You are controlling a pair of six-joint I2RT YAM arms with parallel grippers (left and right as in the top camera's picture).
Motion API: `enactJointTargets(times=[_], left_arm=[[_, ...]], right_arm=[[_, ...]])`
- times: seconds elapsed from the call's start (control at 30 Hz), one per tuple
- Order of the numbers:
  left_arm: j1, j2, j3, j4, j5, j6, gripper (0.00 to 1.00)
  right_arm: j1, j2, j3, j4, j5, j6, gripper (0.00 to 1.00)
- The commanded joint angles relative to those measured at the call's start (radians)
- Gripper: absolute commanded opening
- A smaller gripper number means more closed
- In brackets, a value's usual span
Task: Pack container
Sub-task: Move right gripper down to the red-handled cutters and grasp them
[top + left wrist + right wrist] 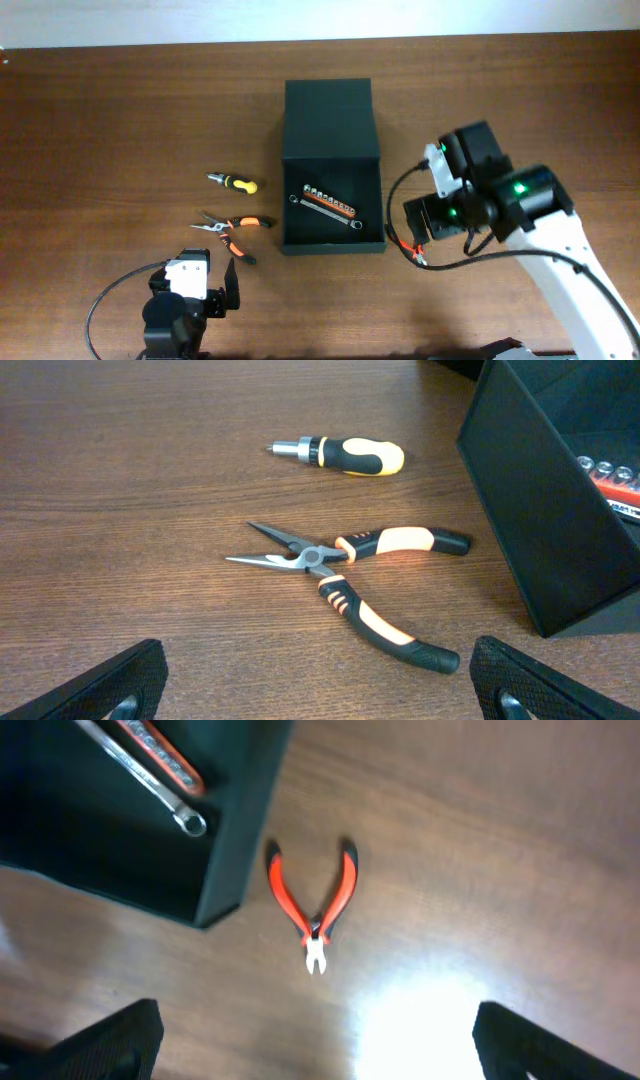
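Observation:
My right gripper should keep going down toward the red cutters' handle farther from the container point(346, 880), as it lies free of the container's side, until the gripper's open fingers are on both sides of that handle point(343, 892).
The container point(300, 175) is a dark matte box standing open, its flap lid point(329, 118) folded back. Inside lie an orange socket rail point(328, 200) and a wrench point(325, 213). Orange-and-black needle-nose pliers point(233, 228) and a black-and-yellow screwdriver point(233, 183) lie left of it. Small red cutters point(406, 246) lie by its right front corner. My left gripper point(205, 285) is open and empty, just short of the pliers point(350, 575). My right gripper point(428, 222) is open and empty above the cutters point(315, 910).
The left wrist view shows the screwdriver point(345, 453) beyond the pliers and the container wall point(545, 510) at right. The right wrist view shows the container's corner point(225, 870) just left of the cutters. Black cables trail from both arms over the brown wooden table point(100, 130).

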Motion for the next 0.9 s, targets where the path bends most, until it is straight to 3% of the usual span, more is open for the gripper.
enactJointTargets(times=[0.0, 0.2, 0.4, 0.67, 0.87], left_arm=[[0.005, -0.010, -0.004, 0.005, -0.010, 0.016, 0.99], [0.005, -0.010, -0.004, 0.005, -0.010, 0.016, 0.99], [0.005, -0.010, -0.004, 0.005, -0.010, 0.016, 0.99], [0.005, -0.010, -0.004, 0.005, -0.010, 0.016, 0.99], [0.005, -0.010, -0.004, 0.005, -0.010, 0.016, 0.99]], right_arm=[[-0.023, -0.011, -0.087, 0.066, -0.057, 0.046, 0.99], [-0.029, 0.048, -0.169, 0.183, -0.060, 0.047, 0.99], [-0.029, 0.177, -0.174, 0.238, 0.040, 0.197, 0.99], [-0.028, 0.383, -0.174, 0.245, 0.040, 0.213, 0.98], [-0.028, 0.439, -0.174, 0.254, 0.041, 0.241, 0.97]])
